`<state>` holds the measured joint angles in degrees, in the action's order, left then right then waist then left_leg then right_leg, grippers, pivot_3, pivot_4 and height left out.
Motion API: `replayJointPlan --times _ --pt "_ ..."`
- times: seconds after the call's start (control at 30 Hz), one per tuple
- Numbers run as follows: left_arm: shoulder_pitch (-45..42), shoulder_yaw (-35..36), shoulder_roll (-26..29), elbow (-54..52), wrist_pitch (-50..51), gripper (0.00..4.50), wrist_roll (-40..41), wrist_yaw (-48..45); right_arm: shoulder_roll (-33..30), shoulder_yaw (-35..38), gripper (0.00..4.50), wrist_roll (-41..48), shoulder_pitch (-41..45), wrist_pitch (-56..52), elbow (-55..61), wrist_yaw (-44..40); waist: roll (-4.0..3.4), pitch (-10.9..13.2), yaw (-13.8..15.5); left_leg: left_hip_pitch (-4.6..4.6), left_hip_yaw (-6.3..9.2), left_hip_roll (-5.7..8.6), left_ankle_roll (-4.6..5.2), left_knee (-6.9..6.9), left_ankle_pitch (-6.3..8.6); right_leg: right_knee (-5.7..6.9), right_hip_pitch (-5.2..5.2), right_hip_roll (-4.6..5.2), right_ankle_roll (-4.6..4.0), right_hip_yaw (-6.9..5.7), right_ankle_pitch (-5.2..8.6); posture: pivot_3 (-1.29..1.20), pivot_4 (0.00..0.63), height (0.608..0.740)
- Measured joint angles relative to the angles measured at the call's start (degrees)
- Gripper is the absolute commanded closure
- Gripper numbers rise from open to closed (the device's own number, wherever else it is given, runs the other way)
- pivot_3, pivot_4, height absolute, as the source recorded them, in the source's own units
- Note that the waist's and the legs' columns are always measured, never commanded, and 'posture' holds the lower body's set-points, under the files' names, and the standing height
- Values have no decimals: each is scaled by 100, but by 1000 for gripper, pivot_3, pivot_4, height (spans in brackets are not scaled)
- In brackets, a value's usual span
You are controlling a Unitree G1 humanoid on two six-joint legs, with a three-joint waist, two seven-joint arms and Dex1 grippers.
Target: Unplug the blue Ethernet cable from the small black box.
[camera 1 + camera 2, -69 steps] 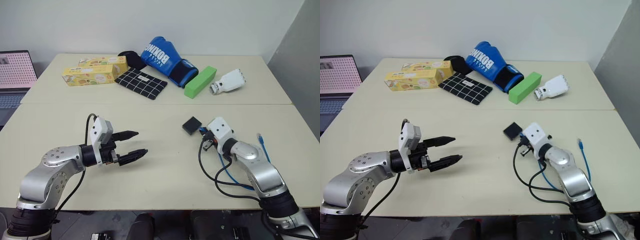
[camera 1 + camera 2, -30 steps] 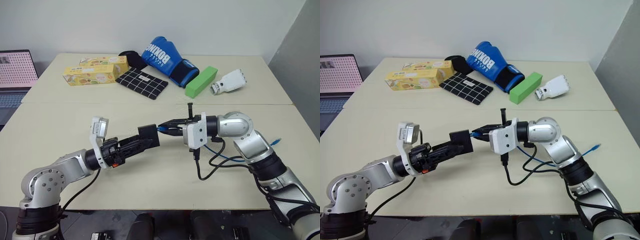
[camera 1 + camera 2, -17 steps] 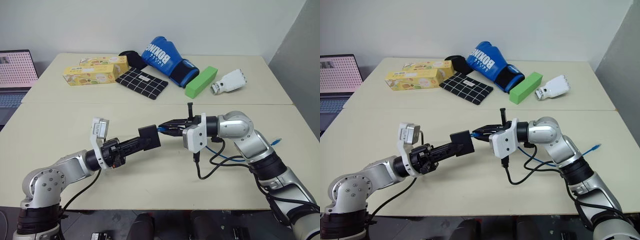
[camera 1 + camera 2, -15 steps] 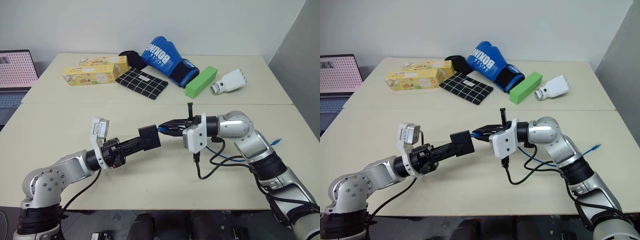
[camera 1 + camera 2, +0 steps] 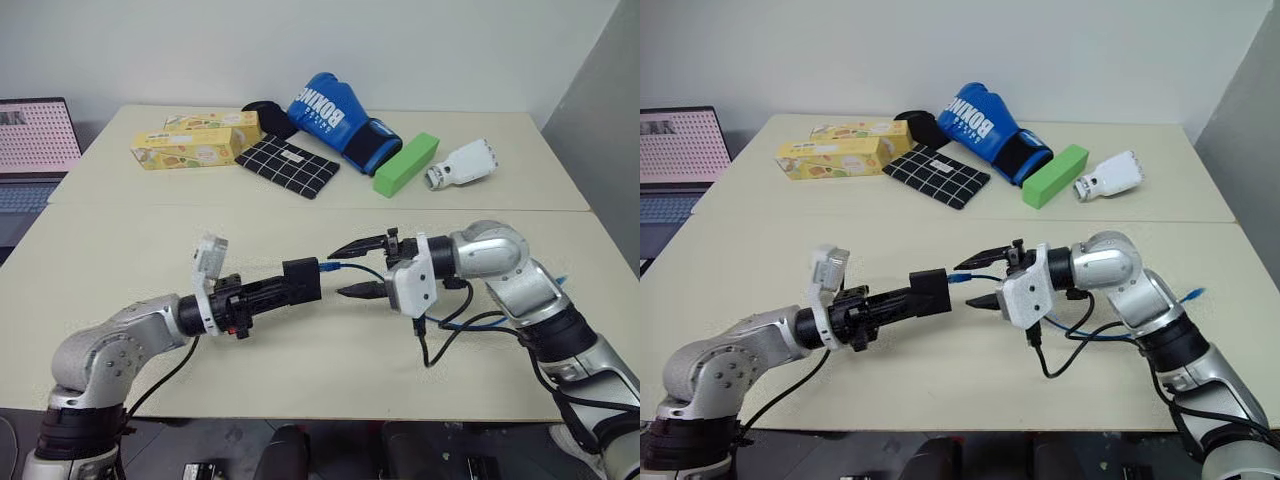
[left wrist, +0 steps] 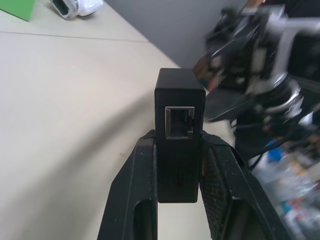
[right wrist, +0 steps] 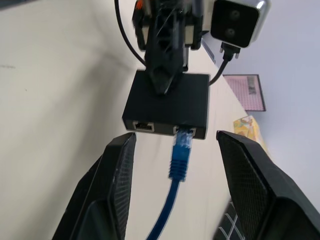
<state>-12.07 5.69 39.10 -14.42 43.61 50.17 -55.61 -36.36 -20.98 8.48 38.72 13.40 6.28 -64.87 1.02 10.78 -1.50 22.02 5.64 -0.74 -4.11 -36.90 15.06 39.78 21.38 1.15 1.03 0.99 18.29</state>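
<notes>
My gripper will slide the plug out whole when it pulls, with the cable coming along behind, because the plug's clear end [image 7: 180, 157] goes straight and square into the port [image 7: 184, 133].
The small black box [image 5: 300, 282] hangs above the table, with my left gripper [image 5: 276, 290] shut on it from the left. In the left wrist view the box [image 6: 179, 100] sits between both fingers [image 6: 135, 190] and shows an empty port. The blue Ethernet cable [image 5: 352, 268] runs level from the box toward my right arm. Its plug [image 7: 181, 150] meets a port on the box's edge [image 7: 167, 105]; whether it is seated I cannot tell. My right gripper [image 5: 336, 273] is open, one finger above and one below the plug, touching neither.
At the table's far side lie a blue boxing glove [image 5: 335, 115], a green block [image 5: 405, 165], a checked cloth [image 5: 290, 165], yellow boxes [image 5: 190, 150] and a white object [image 5: 465, 162]. A laptop [image 5: 35, 140] stands at the far left. Black wrist cables [image 5: 440, 340] loop under my right arm.
My right gripper has opened off the plug and drawn back a little to the right. The left gripper still holds the box, rolled slightly.
</notes>
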Motion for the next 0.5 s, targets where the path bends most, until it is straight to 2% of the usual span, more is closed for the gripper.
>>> replayJointPlan --times 0.07,0.1,0.23,0.37,0.5 --pt "-5 -95 2 44 -209 3706 -176 -149 -104 103 1901 381 -135 -596 212 -35 0 0 1 3 0 -1 1 1 0 -4 0 4 0 2 0 0 150 740" --pt "-51 -229 24 130 -596 3706 -476 -454 -148 284 1901 1111 -320 -1757 593 63 -1 1 -2 7 3 -3 1 2 0 -4 4 4 -1 2 0 0 150 740" --pt "-231 -336 -3 331 -1250 3706 -825 -983 111 561 1901 2015 -451 -3315 977 593 -1 1 -38 1 -5 4 2 5 1 -2 4 -3 -1 1 0 0 150 740" --pt "-486 -336 -58 665 -1384 3706 -833 -1420 578 755 1901 2532 -625 -4384 1016 1297 -2 1 -32 4 -3 6 3 5 2 -1 6 -10 -2 -3 1 0 150 740" --pt "-738 -336 -46 837 -1138 3706 -696 -1701 850 869 1901 2905 -652 -5079 1043 1618 -2 1 -34 14 -6 7 4 4 2 -2 14 -10 -1 -9 1 0 150 740"
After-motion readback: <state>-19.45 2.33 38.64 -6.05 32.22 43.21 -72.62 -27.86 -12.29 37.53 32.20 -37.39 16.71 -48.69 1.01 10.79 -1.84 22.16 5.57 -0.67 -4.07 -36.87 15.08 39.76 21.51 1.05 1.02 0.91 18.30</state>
